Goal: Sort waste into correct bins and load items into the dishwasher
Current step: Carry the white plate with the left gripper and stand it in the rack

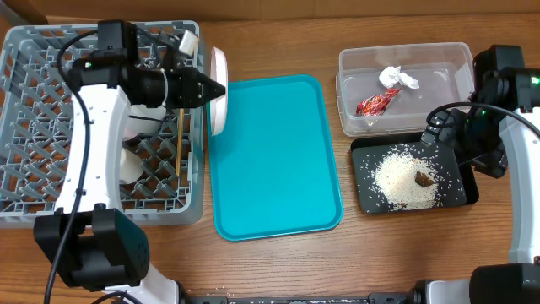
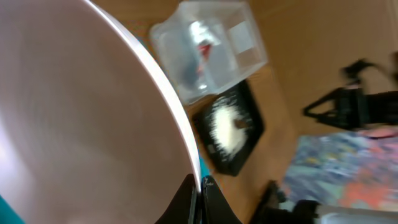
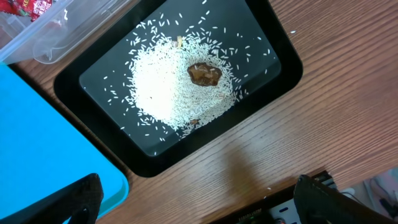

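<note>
The large white plate [image 1: 218, 105] sticks out past the side of the grey dish rack, so my left gripper should move the plate inward next to the wooden chopsticks [image 1: 182, 173] before it opens.
My left gripper [image 1: 211, 88] is shut on the rim of the large white plate [image 1: 219, 95], holding it on edge at the right wall of the grey dish rack [image 1: 34, 198]. In the left wrist view the plate [image 2: 81, 124] fills the left side and the fingers [image 2: 201, 198] pinch its rim. The clear tub [image 1: 405, 59] holds the red wrapper [image 1: 372, 103] and the white tissue [image 1: 397, 78]. The black tray [image 1: 367, 198] holds rice [image 1: 403, 176] and a brown lump [image 1: 423, 178]. My right gripper [image 3: 199, 208] is open and empty above the tray [image 3: 87, 74].
The teal serving tray [image 1: 270, 152] lies between the rack and the bins; its corner shows in the right wrist view [image 3: 37, 143]. White dishes [image 1: 133, 165] and wooden chopsticks [image 1: 180, 143] sit in the rack. The right arm [image 1: 506, 127] stands by the right table edge.
</note>
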Robot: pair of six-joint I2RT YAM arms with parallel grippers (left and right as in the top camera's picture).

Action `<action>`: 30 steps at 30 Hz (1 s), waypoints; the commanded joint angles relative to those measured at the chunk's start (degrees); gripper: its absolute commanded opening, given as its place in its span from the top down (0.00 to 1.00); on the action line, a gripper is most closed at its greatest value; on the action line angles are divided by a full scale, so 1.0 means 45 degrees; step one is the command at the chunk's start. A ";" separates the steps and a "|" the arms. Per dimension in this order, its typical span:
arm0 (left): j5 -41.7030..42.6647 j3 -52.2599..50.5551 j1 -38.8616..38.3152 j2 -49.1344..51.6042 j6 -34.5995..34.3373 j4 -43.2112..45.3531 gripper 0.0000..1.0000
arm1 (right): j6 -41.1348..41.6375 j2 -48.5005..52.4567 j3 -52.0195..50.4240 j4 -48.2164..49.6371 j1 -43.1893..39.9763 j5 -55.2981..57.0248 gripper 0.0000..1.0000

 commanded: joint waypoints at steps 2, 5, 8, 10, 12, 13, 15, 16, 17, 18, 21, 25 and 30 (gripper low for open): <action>0.3745 0.0243 0.1472 -0.0461 0.0748 0.0087 0.96 | -0.0029 -0.0141 0.0131 0.0058 -0.0010 -0.0005 0.00; 0.3740 0.0243 0.2181 -0.0457 0.0777 0.0019 0.96 | -0.0029 -0.0141 0.0131 0.0107 -0.0010 -0.0005 0.00; 0.3196 0.0243 0.2409 -0.0452 0.0782 0.0029 0.96 | -0.0029 -0.0141 0.0131 0.0112 -0.0010 -0.0005 0.00; 0.2623 0.0243 0.2453 -0.0452 0.0777 0.0015 0.96 | -0.0029 -0.0141 0.0131 0.0112 -0.0010 -0.0005 0.00; 0.1991 0.0238 0.2453 -0.0452 0.0772 -0.0039 0.96 | -0.0029 -0.0141 0.0131 0.0112 -0.0010 -0.0005 0.00; 0.1525 0.0238 0.2453 -0.0452 0.0777 -0.0117 0.96 | -0.0029 -0.0141 0.0131 0.0117 -0.0010 -0.0005 0.00; 0.0194 0.0204 0.2453 -0.0452 0.0782 -0.0325 0.96 | -0.0029 -0.0141 0.0131 0.0117 -0.0010 -0.0005 0.00; -0.0359 0.0175 0.2448 -0.0452 0.0782 -0.0389 0.96 | -0.0029 -0.0141 0.0131 0.0121 -0.0010 -0.0005 0.00; -0.0923 0.0151 0.2438 -0.0447 0.0787 -0.0491 0.96 | -0.0029 -0.0141 0.0131 0.0131 -0.0010 -0.0005 0.00; -0.1506 0.0141 0.2424 -0.0423 0.0831 -0.0641 0.96 | -0.0029 -0.0141 0.0131 0.0146 -0.0010 -0.0005 0.00; -0.2511 0.0053 0.2414 -0.0321 0.0889 -0.0942 0.96 | -0.0029 -0.0141 0.0131 0.0155 -0.0010 -0.0005 0.00; -0.2992 -0.0432 0.2365 -0.0311 0.0962 -0.0962 0.94 | -0.0029 -0.0141 0.0131 0.0165 -0.0010 -0.0005 0.00; -0.3099 -0.0651 0.2370 -0.0311 0.0889 -0.1093 0.21 | -0.0029 -0.0141 0.0131 0.0151 -0.0010 -0.0005 0.00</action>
